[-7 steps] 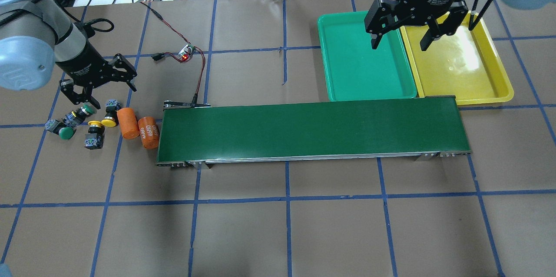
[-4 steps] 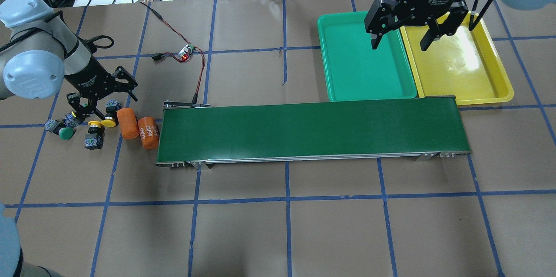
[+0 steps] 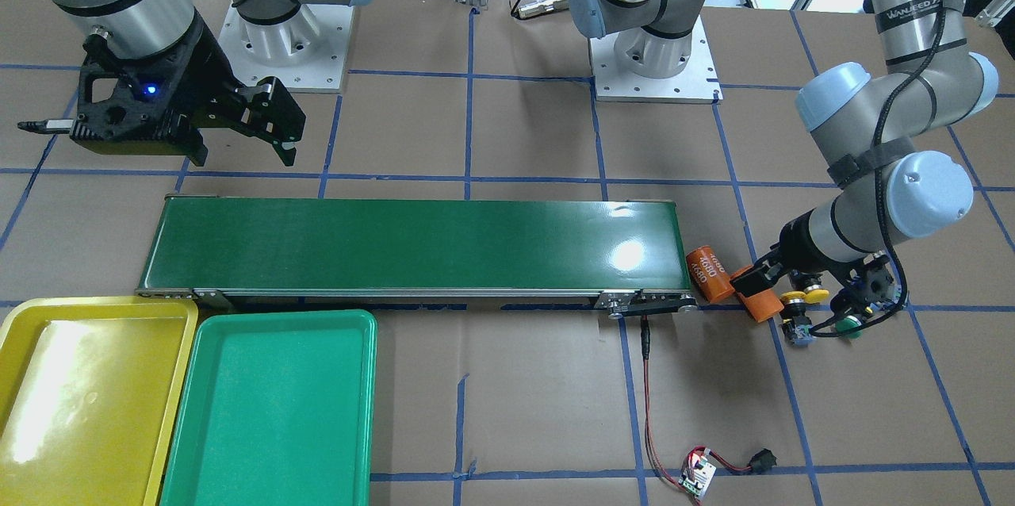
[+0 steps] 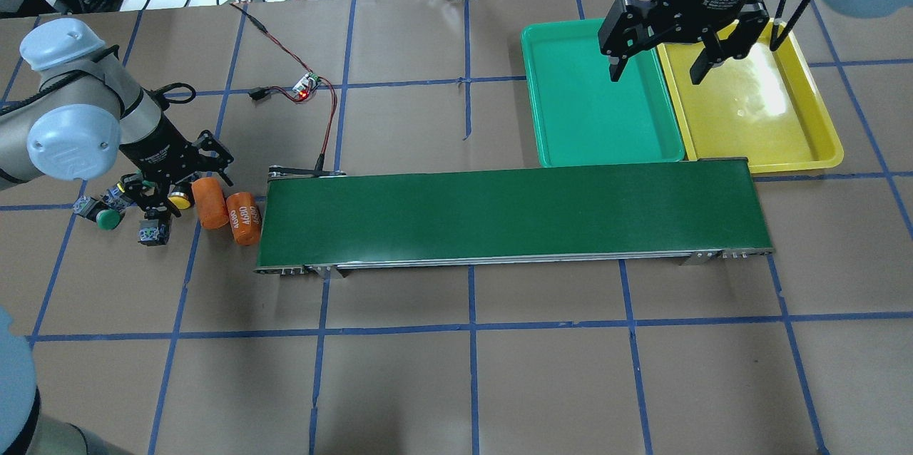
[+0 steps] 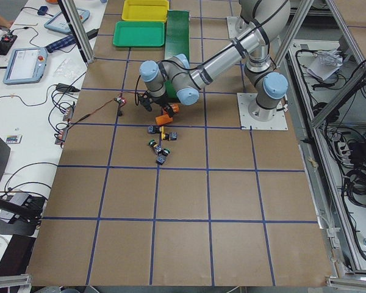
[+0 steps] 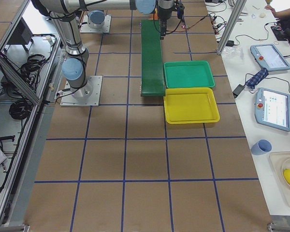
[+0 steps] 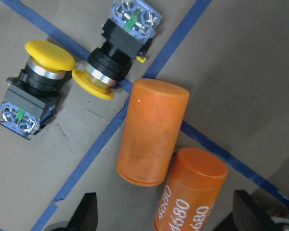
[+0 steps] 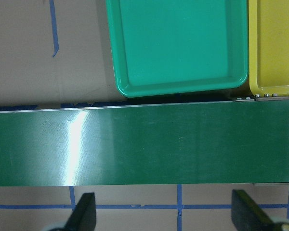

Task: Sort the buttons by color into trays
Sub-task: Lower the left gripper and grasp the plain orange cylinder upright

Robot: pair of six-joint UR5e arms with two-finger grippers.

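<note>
My gripper is to carry the plain orange cylinder to the dark-green conveyor belt's edge. A black drive [image 3: 656, 302] sits there, so the cylinder will ride along the belt.
Two yellow-capped buttons [image 7: 49, 54] [image 7: 106, 72] lie on their sides on the brown table, shown in the left wrist view. In the overhead view one yellow button [image 4: 180, 202] and one green-capped button [image 4: 108, 218] show; the second green button is mostly hidden under my left gripper [image 4: 187, 187]. That gripper is open, low over the buttons, and holds nothing. In the left wrist view my left gripper [image 7: 166, 216] has its jaws spread wide. My right gripper [image 4: 656, 73] is open and empty high above the dark-green belt. Both trays are empty.
Two orange cylinders [image 4: 211, 202] [image 4: 244, 217], one marked 4680, lie touching between the buttons and the left end of the long dark-green conveyor belt [image 4: 506, 216]. A small circuit board with a red light [image 4: 307, 88] and its wires lie behind the belt.
My left gripper has moved toward the robot and down, from behind the buttons to right over the yellow buttons and the orange cylinder. It stays open. The right arm has not moved.
</note>
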